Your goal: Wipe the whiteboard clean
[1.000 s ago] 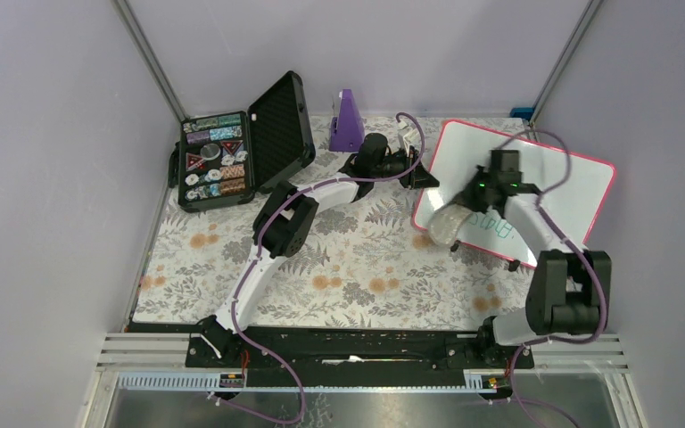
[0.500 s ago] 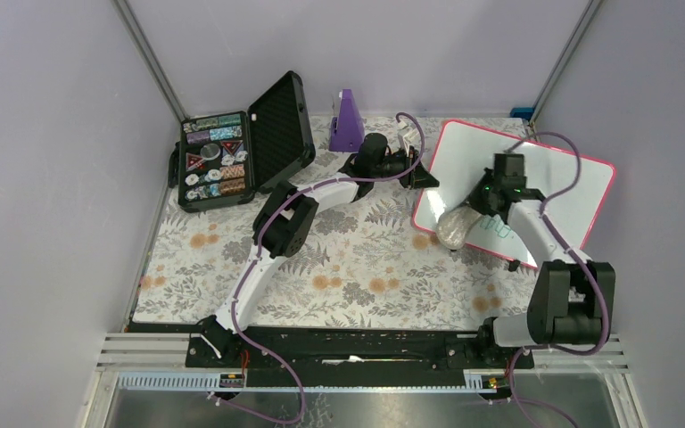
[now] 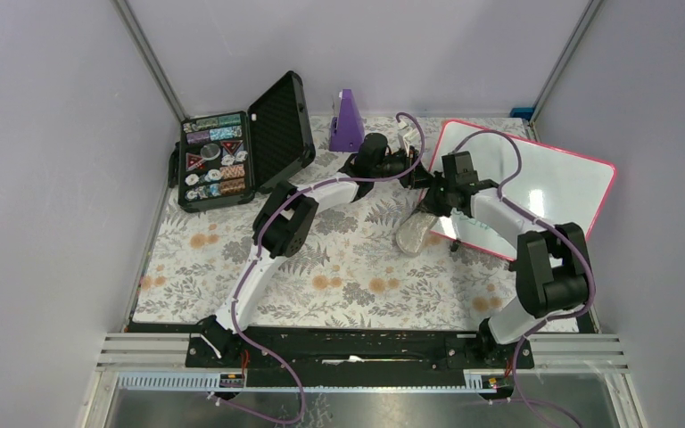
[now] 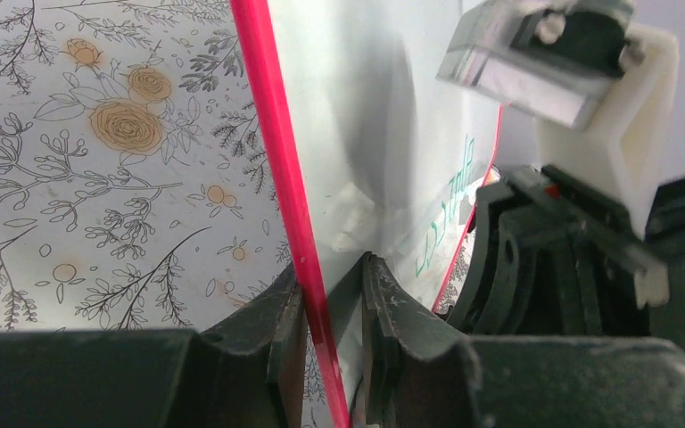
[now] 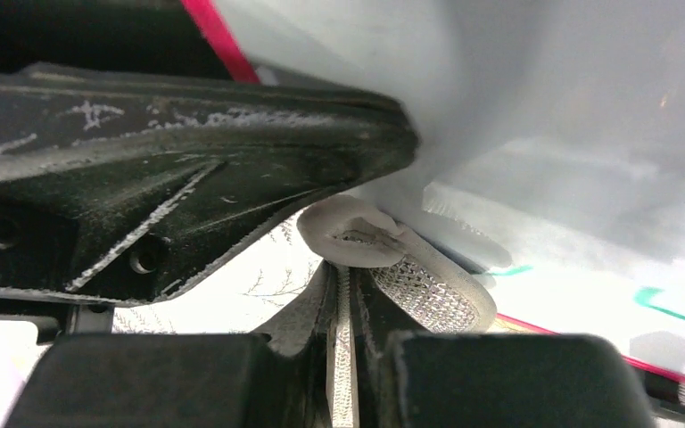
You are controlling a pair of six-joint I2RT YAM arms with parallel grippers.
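The grey sponge (image 3: 414,234) hangs past the whiteboard's edge beside my left gripper, so next my right gripper sweeps the sponge back across the green handwriting (image 4: 443,220).
The whiteboard (image 3: 544,183), glossy white with a pink-red frame, stands tilted at the back right of the table. My left gripper (image 3: 424,178) is shut on its left frame edge (image 4: 276,134); its fingers (image 4: 392,303) pinch the red rim. Green handwriting (image 4: 450,205) shows low on the board. My right gripper (image 3: 441,198) is shut on a grey oval sponge (image 3: 413,230), which hangs over the board's lower left edge. In the right wrist view the sponge (image 5: 428,285) is squeezed flat between the fingers, with the board (image 5: 589,116) beside it and green marks (image 5: 669,303).
An open black case (image 3: 232,147) with small coloured items sits at the back left. A purple pyramid-shaped object (image 3: 347,120) stands at the back centre. The table is covered in a floral cloth (image 3: 321,259). Grey walls enclose the sides.
My right gripper has swept the sponge leftward across the board's lower part to its left edge. The left gripper and the board have stayed put.
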